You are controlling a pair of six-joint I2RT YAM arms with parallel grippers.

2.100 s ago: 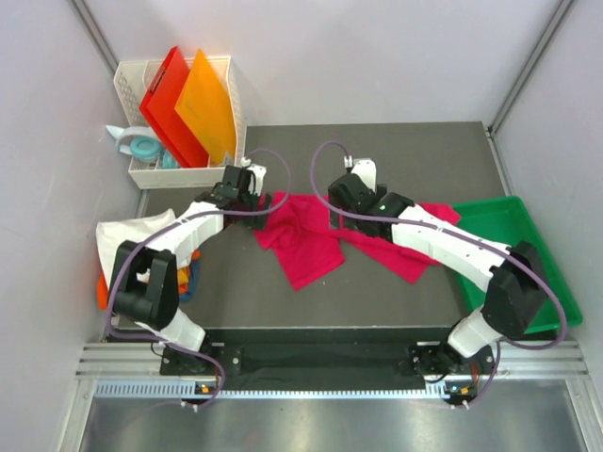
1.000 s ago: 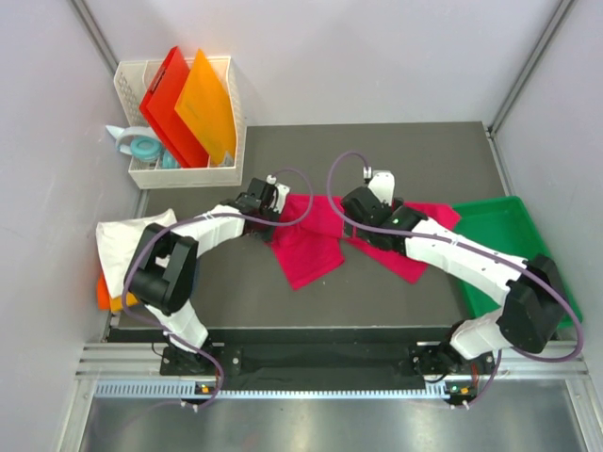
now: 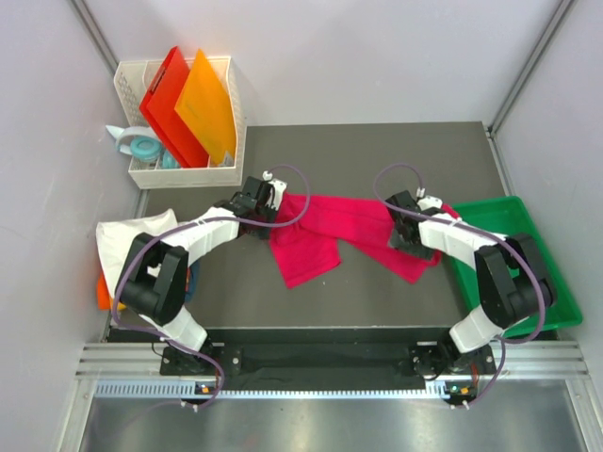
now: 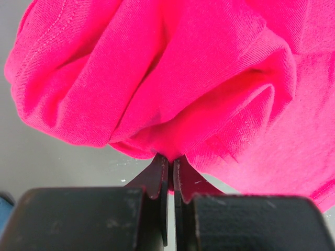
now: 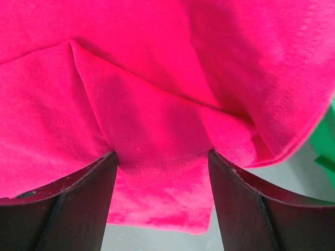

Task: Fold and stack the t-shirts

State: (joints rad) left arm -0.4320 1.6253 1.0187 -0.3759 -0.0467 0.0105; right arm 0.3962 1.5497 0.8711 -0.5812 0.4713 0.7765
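Next, my right gripper takes hold of the t-shirt's hemmed edge (image 5: pixel 163 164), because the crimson-pink t-shirt lies bunched up at my left gripper (image 3: pixel 296 232). Both grippers should then lift and stretch the t-shirt before folding it.
A crimson-pink t-shirt (image 3: pixel 325 226) lies stretched sideways across the middle of the dark table, with one flap hanging toward the near edge. My left gripper (image 3: pixel 264 209) is shut on its bunched left edge; in the left wrist view the pinched left gripper (image 4: pixel 170 159) has a fold of the shirt (image 4: pixel 172 78) between its tips. My right gripper (image 3: pixel 408 233) is at the shirt's right end. In the right wrist view the right gripper (image 5: pixel 162 157) is open, its fingers either side of a hemmed edge of the shirt (image 5: pixel 157 104). A white t-shirt (image 3: pixel 127 235) and an orange folded one (image 3: pixel 102 294) lie at the left edge.
A white basket (image 3: pixel 179 174) at the back left holds a red board (image 3: pixel 165 99) and an orange board (image 3: pixel 207 104), with teal-and-white headphones (image 3: pixel 143 147) beside them. A green tray (image 3: pixel 513 226) sits at the right, close to my right gripper.
My right gripper slid right along the shirt to its right end and its jaws narrowed a little. The left gripper closed on the left edge. The shirt is spread about as wide as before.
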